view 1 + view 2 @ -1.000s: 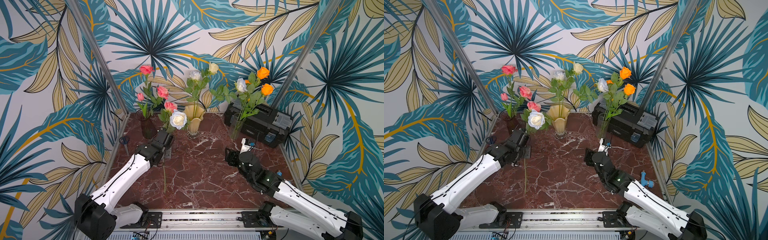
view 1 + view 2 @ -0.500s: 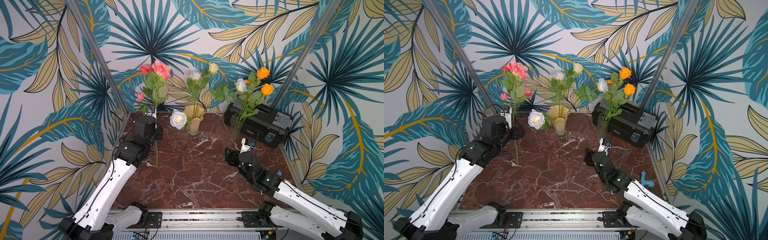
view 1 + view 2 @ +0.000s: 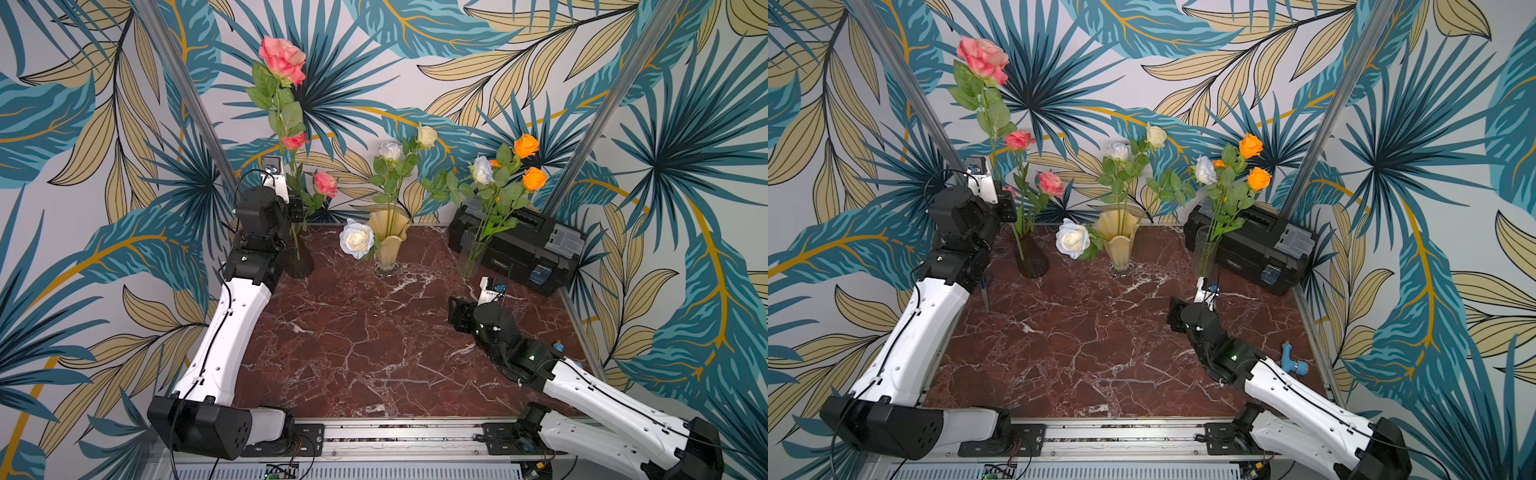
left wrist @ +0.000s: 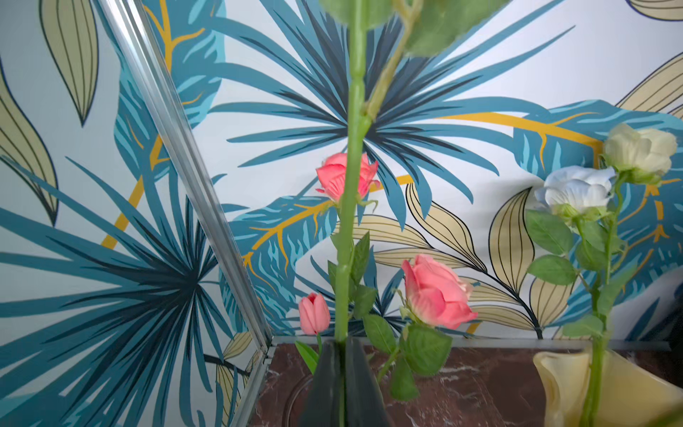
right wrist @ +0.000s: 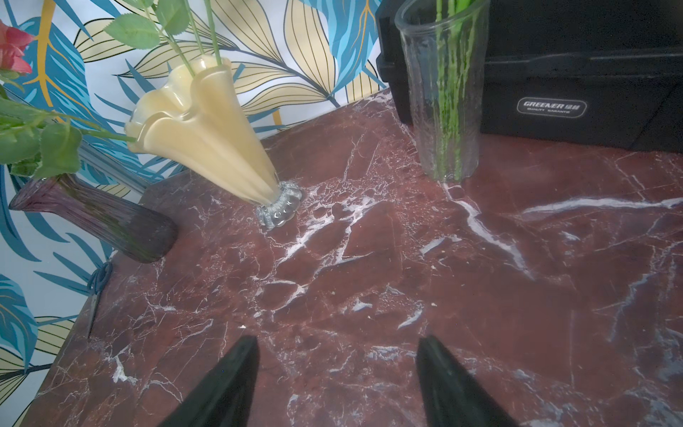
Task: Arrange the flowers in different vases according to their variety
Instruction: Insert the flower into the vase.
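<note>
The tall pink rose's stem (image 3: 994, 164) is pointing down into the dark purple vase's opening (image 3: 1021, 234), so my left gripper should keep holding it upright there until the gripper opens and the stem sinks in.
My left gripper (image 4: 342, 347) is shut on the green stem of a tall pink rose (image 3: 282, 58) and holds it upright over the dark purple vase (image 3: 298, 262) at the back left. The stem's lower end reaches the vase's neck; I cannot tell if it is inside. Three smaller pink flowers (image 3: 325, 183) stand in that vase. The cream-yellow vase (image 3: 388, 241) holds white roses (image 3: 390, 150), and a big white rose (image 3: 356, 239) leans at its side. The clear vase (image 3: 473, 253) holds orange roses (image 3: 526, 145). My right gripper (image 5: 336, 344) hovers open and empty over the marble.
A black toolbox (image 3: 519, 241) stands at the back right behind the clear vase. Blue scissors (image 5: 98, 288) lie at the table's left edge beside the left arm. A small blue object (image 3: 1291, 363) lies near the right edge. Metal posts rise at both back corners.
My left arm lifted the pink rose off the table, swung it to the back left and raised it upright over the purple vase. The right arm has not moved.
</note>
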Controlling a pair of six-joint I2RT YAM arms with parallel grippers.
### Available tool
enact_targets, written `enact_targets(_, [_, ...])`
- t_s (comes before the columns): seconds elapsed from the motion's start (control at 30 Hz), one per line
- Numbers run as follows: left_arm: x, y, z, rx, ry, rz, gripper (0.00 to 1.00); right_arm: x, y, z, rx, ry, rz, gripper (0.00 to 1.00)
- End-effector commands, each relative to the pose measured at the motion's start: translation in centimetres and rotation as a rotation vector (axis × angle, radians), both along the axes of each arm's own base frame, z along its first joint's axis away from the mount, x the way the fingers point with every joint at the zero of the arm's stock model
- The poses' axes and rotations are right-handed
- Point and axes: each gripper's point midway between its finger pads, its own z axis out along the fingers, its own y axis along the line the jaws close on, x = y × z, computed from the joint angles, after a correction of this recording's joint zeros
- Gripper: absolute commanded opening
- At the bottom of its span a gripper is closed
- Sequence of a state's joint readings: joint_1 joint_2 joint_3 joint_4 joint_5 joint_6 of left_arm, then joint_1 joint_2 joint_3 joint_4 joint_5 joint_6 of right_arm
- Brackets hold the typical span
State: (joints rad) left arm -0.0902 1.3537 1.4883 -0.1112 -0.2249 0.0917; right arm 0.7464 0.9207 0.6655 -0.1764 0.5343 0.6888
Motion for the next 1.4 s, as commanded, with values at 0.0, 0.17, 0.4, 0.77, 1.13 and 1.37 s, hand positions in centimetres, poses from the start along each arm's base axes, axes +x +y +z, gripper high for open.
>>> enact_targets(0.0, [0.3, 0.6, 4.5, 0.018, -0.166, -0.025, 0.00, 0.2, 0.1, -0.4, -0.008, -0.001, -0.008, 0.72])
enact_targets(0.17, [1.7, 2.0, 4.8, 0.027, -0.216, -0.019, 0.00, 0.7, 0.5, -0.4, -0.021, 0.003, -0.011, 0.72])
enact_targets(0.4, [4.3, 3.3, 4.6, 0.038, -0.250, -0.030, 0.00, 1.6, 1.6, -0.6, -0.021, 0.011, 0.003, 0.72])
enact_targets(0.77, [8.5, 5.2, 0.4, 0.007, -0.215, -0.007, 0.00, 2.2, 2.1, -0.1, -0.034, 0.008, 0.009, 0.72])
enact_targets(1.13, [6.7, 7.0, -8.2, -0.026, -0.076, 0.103, 0.81, 2.1, 2.1, 0.0, -0.033, 0.008, 0.013, 0.72])
enact_targets(1.37, [3.9, 6.9, -8.3, -0.055, -0.061, 0.114, 1.00, 2.4, 2.3, 1.4, -0.048, -0.024, 0.024, 0.73])
